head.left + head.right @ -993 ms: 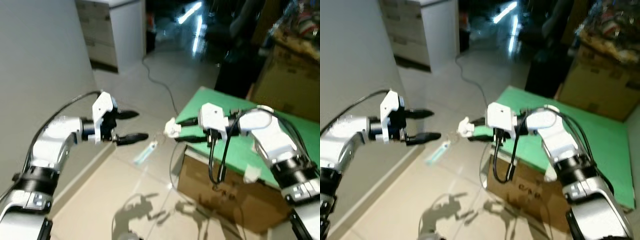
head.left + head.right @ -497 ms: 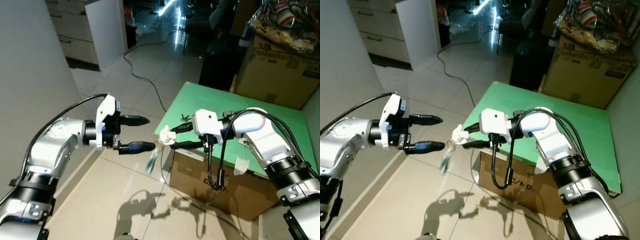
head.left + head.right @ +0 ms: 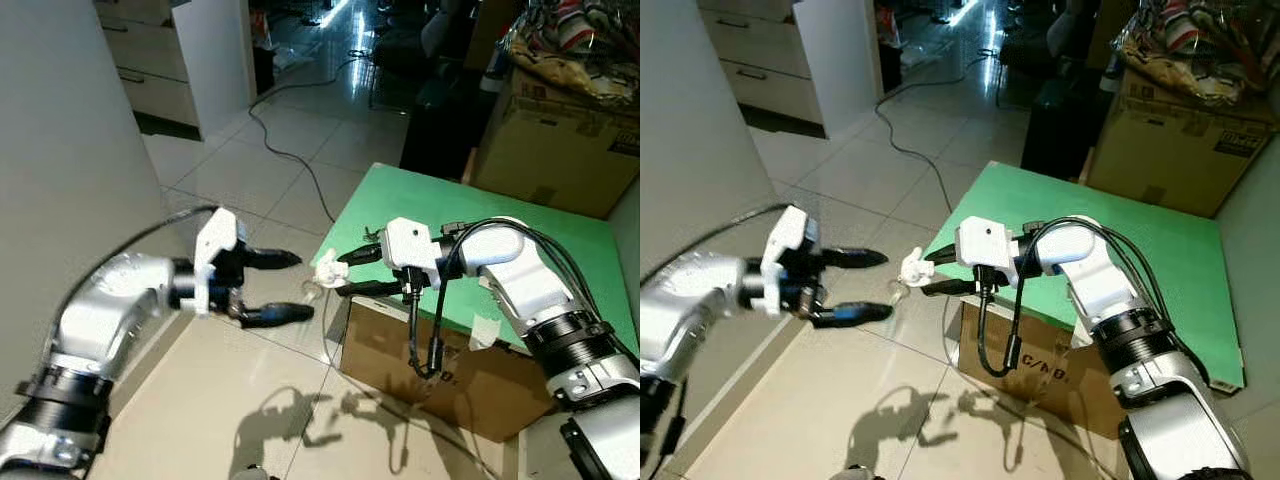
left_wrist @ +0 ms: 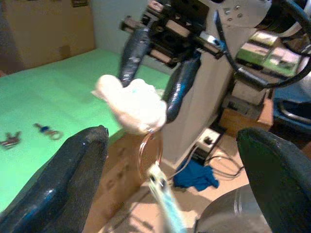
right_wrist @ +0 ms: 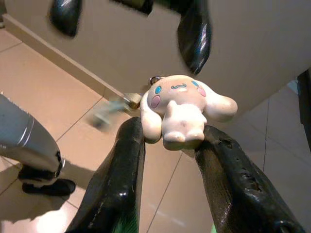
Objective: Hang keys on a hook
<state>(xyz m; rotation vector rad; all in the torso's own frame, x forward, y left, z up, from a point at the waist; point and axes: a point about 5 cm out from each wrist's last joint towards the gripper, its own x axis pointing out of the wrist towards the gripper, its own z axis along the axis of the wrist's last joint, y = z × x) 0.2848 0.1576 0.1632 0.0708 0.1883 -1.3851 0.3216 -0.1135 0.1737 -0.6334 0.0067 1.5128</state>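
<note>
The toy and pale blue tag (image 4: 167, 201) are joined only at the copper key ring (image 4: 149, 154), so I expect both to hang down and swing along when I carry the key ring.
My right gripper (image 3: 341, 273) is shut on a white toy keychain (image 3: 325, 270), held out over the floor off the green table's corner. In the right wrist view the toy (image 5: 182, 109) sits pinched between the two black fingers (image 5: 124, 165). A metal ring (image 4: 149, 150) and a pale blue tag (image 4: 163, 191) dangle under the toy (image 4: 133, 104). My left gripper (image 3: 299, 286) is open, pointing at the toy from the left, its fingertips just short of the hanging ring. Two more small keys (image 4: 46, 131) lie on the green top.
The green table top (image 3: 500, 240) rests on a cardboard box (image 3: 400, 360). A white wall (image 3: 60, 150) runs along the left. A cable (image 3: 290, 150) crosses the tiled floor. White drawers (image 3: 200, 60) and a large carton (image 3: 560, 130) stand at the back.
The camera shifted and steadied. My left gripper has closed in on the keychain. The blue tag is swinging below the ring. The right gripper keeps its hold.
</note>
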